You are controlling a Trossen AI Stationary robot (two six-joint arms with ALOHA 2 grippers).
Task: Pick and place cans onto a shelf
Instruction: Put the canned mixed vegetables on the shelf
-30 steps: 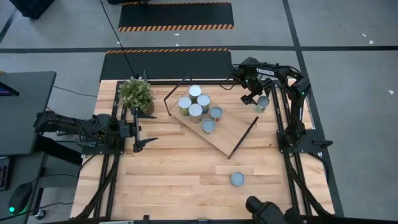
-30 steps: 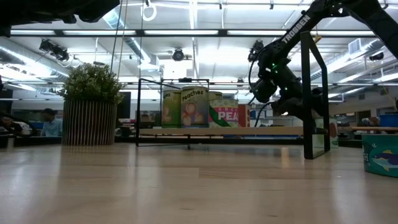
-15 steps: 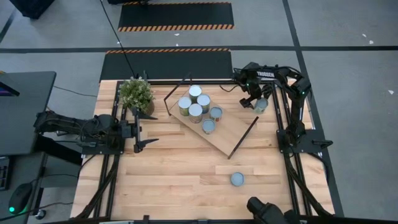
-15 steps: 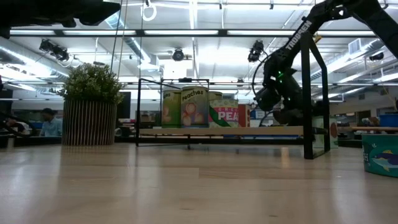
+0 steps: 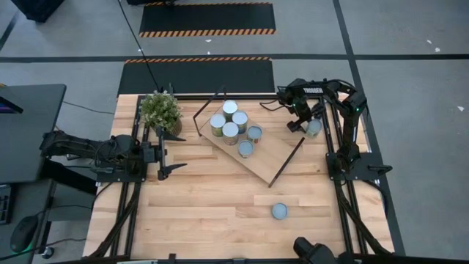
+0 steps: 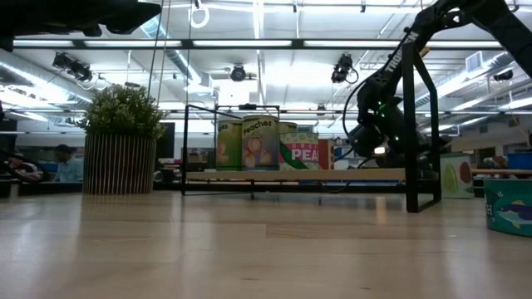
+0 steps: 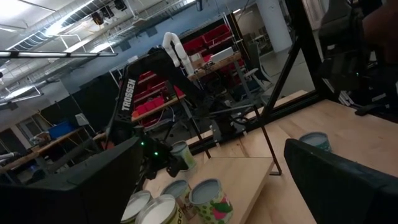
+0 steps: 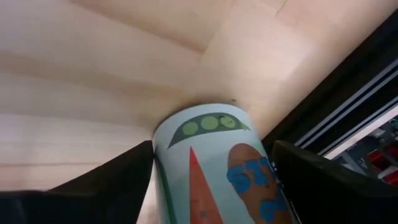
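Next, my right gripper opens, moves back and comes down steeply over the can's top (image 5: 314,126), because it is slanting in low around the pea and carrot can (image 6: 456,176).
Several cans (image 5: 230,132) stand upright on the shelf (image 5: 272,155), a light-wood board on black legs lying slantwise across the table's far half. One can (image 5: 314,127) with a pea and carrot label (image 8: 214,180) stands on the table by the far right edge. My right gripper (image 5: 302,122) slants down over it, open, one finger at each side of the can. Another can (image 5: 279,211) stands alone on the near right of the table. My left gripper (image 5: 170,150) waits open at the table's left, pointing level toward the shelf. My right gripper's fingers (image 8: 118,180) stand close against the two opposite sides of the can's wall (image 8: 163,155), coming slanting down from above. Whether they touch it, I cannot tell. The can rests on the table.
A potted plant (image 5: 160,110) stands at the far left, beside the shelf's left end. The shelf's black right leg (image 5: 287,161) rises close to the right arm. A black rail (image 8: 348,106) runs along the table's right edge just beyond the can.
My right gripper has come down and a little toward the table's right edge, until its fingers stand around the can by the far right edge. My left arm has kept still.
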